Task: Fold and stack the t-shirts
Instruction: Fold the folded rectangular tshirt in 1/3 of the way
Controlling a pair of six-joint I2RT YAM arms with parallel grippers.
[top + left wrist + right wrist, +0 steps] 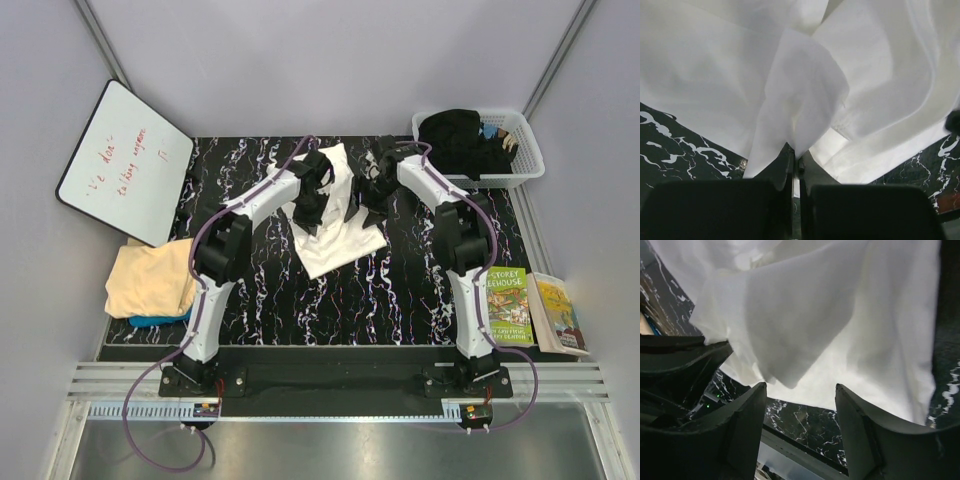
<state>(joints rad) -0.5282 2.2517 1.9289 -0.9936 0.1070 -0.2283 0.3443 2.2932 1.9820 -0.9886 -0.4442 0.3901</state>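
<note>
My right gripper needs to pinch the flap's edge point(788, 378) and pull it outward, away from my base, before folding, because a loose flap point(800, 320) lies folded over the white t-shirt's body.
The white t-shirt point(335, 235) lies bunched on the black marbled table, its print not showing. My left gripper point(316, 190) is shut on a fold of it; the left wrist view shows the white cloth point(800, 90) pinched between my closed fingers point(796, 165). My right gripper point(375, 190) is open over the right part of the shirt; in the right wrist view the white cloth point(840, 315) hangs ahead of the spread fingers point(802, 392), not between them. The peach shirt point(150, 280) lies on the teal-blue one point(158, 320) at the table's left edge.
A white basket point(525, 150) holding dark clothes stands at the back right. A whiteboard point(125, 160) leans at the back left. Two books point(510, 305) lie at the right edge. The table point(400, 290) is black with white veins.
</note>
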